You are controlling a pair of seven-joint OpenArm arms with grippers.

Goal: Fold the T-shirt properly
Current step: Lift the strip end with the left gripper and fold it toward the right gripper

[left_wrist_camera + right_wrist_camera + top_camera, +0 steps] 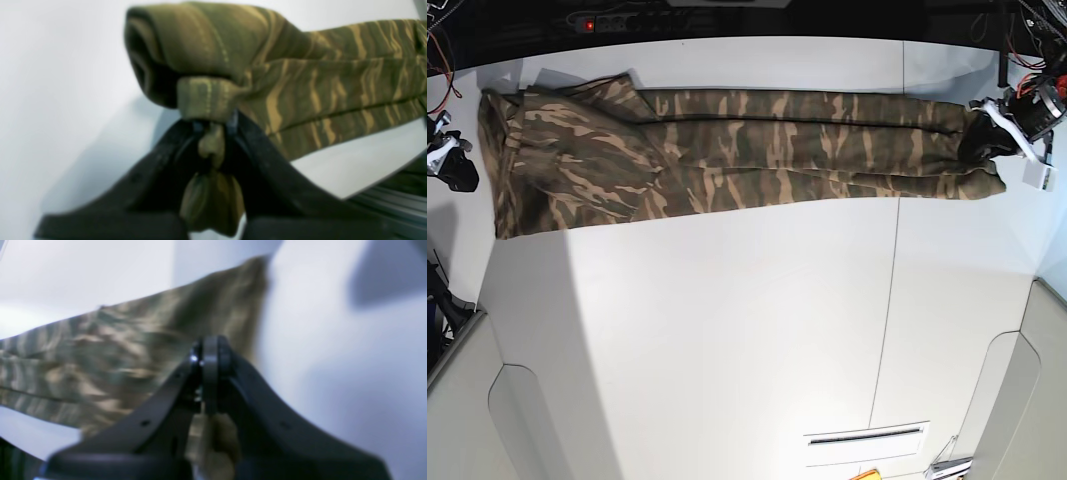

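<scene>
The T-shirt is already stretched out to its full length with its bunched hem (975, 184) in the robot's left gripper, so the robot should bring that end of the T-shirt inward and place it over the T-shirt's middle (725, 152).
The camouflage T-shirt (737, 150) lies stretched into a long band across the far side of the white table (727, 330). At the band's right end in the base view, my left gripper (980, 138) is shut on a bunched hem of the T-shirt (300, 83). The left wrist view shows cloth pinched between the black fingers of that gripper (215, 125). My right gripper (465, 170) sits at the band's left end. In the right wrist view this gripper (210, 350) is shut, with a tan wad of cloth behind its tips. The T-shirt (116, 356) spreads beyond it, blurred.
A power strip (592, 20) with a red light and loose wires (442, 60) lie along the back edge. Seams cross the tabletop, and a narrow slot (867, 437) sits near the front right. A metal rail (393, 203) runs at the table's edge.
</scene>
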